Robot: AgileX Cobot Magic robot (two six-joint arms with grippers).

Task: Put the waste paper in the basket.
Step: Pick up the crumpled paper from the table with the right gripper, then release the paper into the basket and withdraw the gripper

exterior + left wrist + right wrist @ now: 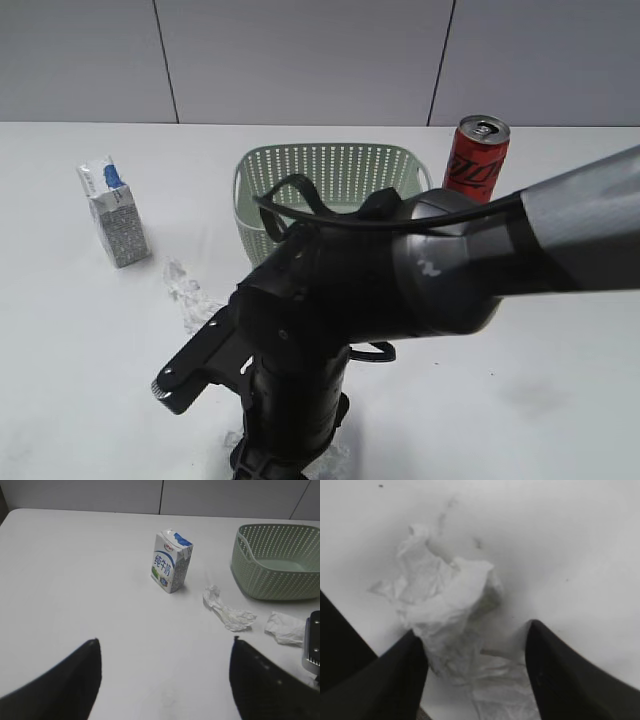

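Note:
My gripper will bunch the waste paper (451, 612) into a puffy clump when it lifts it, because the waste paper lies loose with raised creases (467, 582) and a spread-out end.
The mint-green basket (330, 170) stands at the back of the table and also shows in the left wrist view (275, 562). One waste paper wad (447, 612) lies between the fingers of my right gripper (475, 627), which is open and low over it. In the exterior view the right arm (400, 270) hides most of that wad; a scrap (335, 460) shows at the bottom. Two more wads (227, 611) (285, 627) lie in front of the basket; one shows in the exterior view (185, 290). My left gripper (164, 640) is open and empty over bare table.
A small white carton with a blue mark (112, 212) stands at the left, also in the left wrist view (171, 560). A red can (478, 158) stands right of the basket. The right arm fills the middle front of the exterior view.

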